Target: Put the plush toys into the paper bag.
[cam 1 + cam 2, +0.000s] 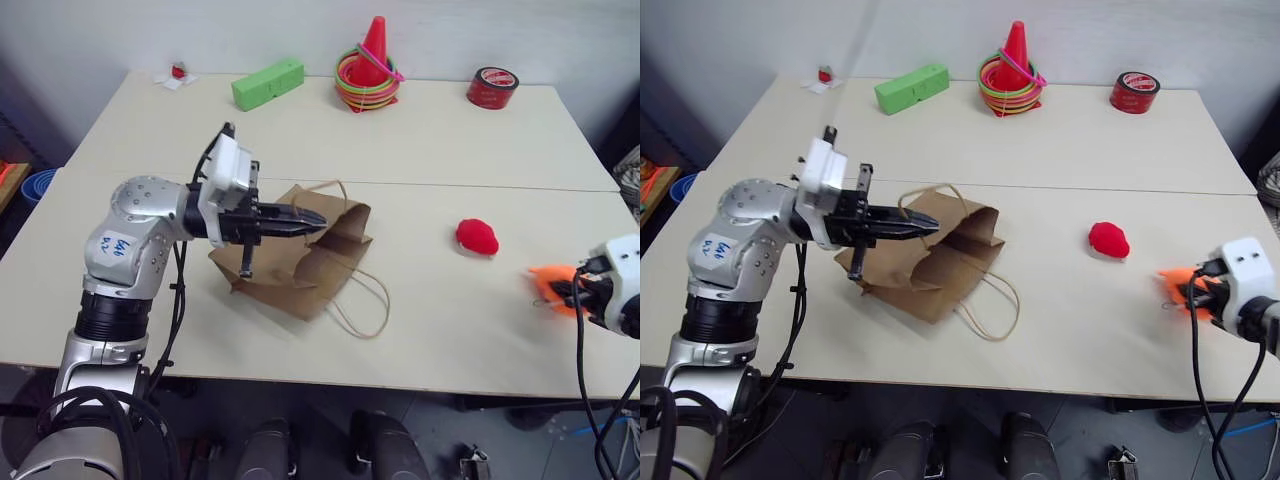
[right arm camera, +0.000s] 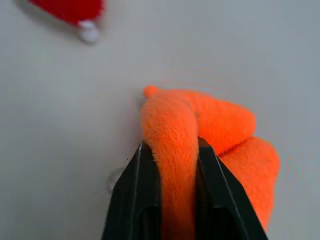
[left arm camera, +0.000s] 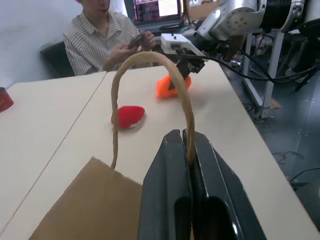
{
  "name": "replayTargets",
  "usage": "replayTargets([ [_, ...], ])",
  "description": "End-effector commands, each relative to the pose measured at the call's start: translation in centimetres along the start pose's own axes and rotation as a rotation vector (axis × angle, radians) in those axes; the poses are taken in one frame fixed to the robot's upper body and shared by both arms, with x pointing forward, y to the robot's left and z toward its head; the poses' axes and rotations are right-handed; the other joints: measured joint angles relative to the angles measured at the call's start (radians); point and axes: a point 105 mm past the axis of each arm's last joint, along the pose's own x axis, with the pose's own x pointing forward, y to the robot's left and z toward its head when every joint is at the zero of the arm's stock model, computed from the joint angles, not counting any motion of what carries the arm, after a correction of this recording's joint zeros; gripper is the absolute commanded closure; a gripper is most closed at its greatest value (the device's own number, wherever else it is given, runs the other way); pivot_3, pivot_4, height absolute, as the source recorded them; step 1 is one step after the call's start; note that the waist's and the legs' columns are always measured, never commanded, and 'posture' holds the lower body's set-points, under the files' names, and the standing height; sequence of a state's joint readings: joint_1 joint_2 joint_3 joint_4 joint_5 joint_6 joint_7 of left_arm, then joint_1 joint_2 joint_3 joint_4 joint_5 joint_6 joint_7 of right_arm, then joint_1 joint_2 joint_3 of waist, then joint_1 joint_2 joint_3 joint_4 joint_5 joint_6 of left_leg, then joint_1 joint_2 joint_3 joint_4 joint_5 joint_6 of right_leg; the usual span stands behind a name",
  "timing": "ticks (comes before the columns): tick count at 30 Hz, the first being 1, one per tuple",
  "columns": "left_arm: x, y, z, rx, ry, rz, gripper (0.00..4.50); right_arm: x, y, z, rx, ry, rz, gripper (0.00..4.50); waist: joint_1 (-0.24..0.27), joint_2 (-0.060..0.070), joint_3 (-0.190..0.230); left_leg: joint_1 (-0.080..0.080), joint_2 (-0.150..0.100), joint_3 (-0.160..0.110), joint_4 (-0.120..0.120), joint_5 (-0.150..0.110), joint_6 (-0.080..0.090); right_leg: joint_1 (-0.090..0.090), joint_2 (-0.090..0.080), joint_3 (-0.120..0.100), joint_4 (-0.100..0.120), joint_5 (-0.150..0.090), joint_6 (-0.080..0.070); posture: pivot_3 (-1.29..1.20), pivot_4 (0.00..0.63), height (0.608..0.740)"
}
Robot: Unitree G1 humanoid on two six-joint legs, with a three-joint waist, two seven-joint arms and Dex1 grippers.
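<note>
My right gripper should keep carrying the orange plush toy, as the paper bag's opening (image 1: 965,252) is open toward it, until the toy is inside the bag (image 1: 943,270), and then let go.
The brown paper bag (image 1: 300,270) lies on its side in the middle of the table (image 1: 450,160), mouth toward the right. My left gripper (image 1: 312,226) points level over it, shut on one cord handle (image 3: 150,57) and holding that loop up. The other handle (image 1: 365,310) lies flat on the table. The red plush toy (image 1: 477,237) rests alone to the right of the bag. Near the table's right edge my right gripper (image 2: 170,147) is shut on a fold of the orange plush toy (image 1: 550,285), which is lifted just off the tabletop.
Along the far edge stand a green block (image 1: 267,83), a red cone with coloured rings (image 1: 368,70), a red tape roll (image 1: 492,87) and a tiny red-and-white trinket (image 1: 178,73). A person (image 3: 100,35) sits beyond the right end of the table.
</note>
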State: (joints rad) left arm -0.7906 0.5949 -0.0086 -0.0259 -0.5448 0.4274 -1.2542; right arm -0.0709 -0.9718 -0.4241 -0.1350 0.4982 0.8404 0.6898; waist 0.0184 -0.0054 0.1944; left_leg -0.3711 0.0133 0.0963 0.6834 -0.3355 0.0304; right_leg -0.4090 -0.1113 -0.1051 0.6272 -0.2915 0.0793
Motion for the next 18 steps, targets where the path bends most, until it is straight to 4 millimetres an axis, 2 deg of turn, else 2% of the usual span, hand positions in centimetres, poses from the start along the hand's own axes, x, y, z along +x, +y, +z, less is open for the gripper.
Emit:
replayTargets([
  [1, -0.9, -0.1, 1.5, -0.023, -0.021, -0.038, 4.50, -1.9, 7.1, 5.5, -0.116, -0.178, 0.340, 4.37, -0.004, 0.000, 0.000, 0.000, 0.000, 0.000, 0.000, 0.000, 0.000, 0.000, 0.000, 0.000, 0.000, 0.000, 0.000, 0.00, 0.150, 0.740],
  [2, -1.0, -0.2, 1.2, -0.034, -0.008, -0.050, 4.50, -2.6, 10.3, 6.5, -0.142, -0.231, 0.497, 4.37, -0.008, 0.000, 0.000, 0.000, 0.001, -0.001, 0.000, 0.000, -0.001, 0.000, 0.000, 0.000, 0.000, 0.000, 0.000, 0.00, 0.150, 0.740],
  [4, -1.2, -0.5, 0.9, -0.044, 0.008, -0.075, 4.50, -3.9, 15.2, 7.2, -0.210, -0.274, 0.740, 4.37, -0.010, 0.000, 0.000, 0.000, 0.001, -0.001, 0.000, 0.000, -0.001, 0.000, 0.001, 0.000, 0.000, 0.000, 0.000, 0.00, 0.150, 0.740],
  [6, -1.1, -0.5, 0.8, -0.045, 0.006, -0.090, 4.50, -3.6, 17.8, 8.0, -0.233, -0.322, 0.812, 4.37, -0.010, -0.002, 0.001, 0.000, 0.001, -0.002, 0.000, 0.000, -0.002, 0.001, 0.001, -0.001, -0.001, 0.000, 0.000, 0.00, 0.150, 0.740],
  [9, -0.6, -0.4, 1.1, -0.035, -0.018, -0.108, 4.50, -1.0, 20.4, 9.5, -0.228, -0.380, 0.815, 4.37, -0.014, -0.007, 0.001, 0.000, 0.001, -0.002, 0.001, 0.000, -0.001, 0.001, 0.000, -0.001, -0.001, 0.000, 0.000, 0.00, 0.150, 0.740],
  [12, 0.0, -0.6, 1.2, -0.030, -0.036, -0.131, 4.50, 1.9, 22.0, 10.0, -0.263, -0.379, 0.792, 4.37, -0.010, -0.007, 0.001, -0.002, -0.001, -0.003, 0.001, 0.000, -0.001, -0.001, -0.002, -0.001, 0.000, 0.000, 0.000, 0.00, 0.150, 0.740],
  [15, 0.5, -0.7, 1.2, -0.030, -0.048, -0.145, 4.50, 3.7, 23.6, 10.3, -0.268, -0.373, 0.805, 4.37, -0.008, -0.007, 0.001, -0.005, -0.001, -0.002, 0.001, 0.000, -0.001, -0.003, 0.000, -0.002, -0.001, 0.000, 0.000, 0.00, 0.150, 0.740],
  [18, 0.8, -0.7, 1.2, -0.030, -0.065, -0.147, 4.50, 5.1, 25.7, 9.0, -0.295, -0.309, 0.863, 4.37, -0.010, -0.007, 0.001, -0.006, -0.001, -0.002, 0.001, 0.000, -0.001, -0.004, 0.002, -0.003, -0.001, 0.000, 0.000, 0.00, 0.150, 0.740],
])
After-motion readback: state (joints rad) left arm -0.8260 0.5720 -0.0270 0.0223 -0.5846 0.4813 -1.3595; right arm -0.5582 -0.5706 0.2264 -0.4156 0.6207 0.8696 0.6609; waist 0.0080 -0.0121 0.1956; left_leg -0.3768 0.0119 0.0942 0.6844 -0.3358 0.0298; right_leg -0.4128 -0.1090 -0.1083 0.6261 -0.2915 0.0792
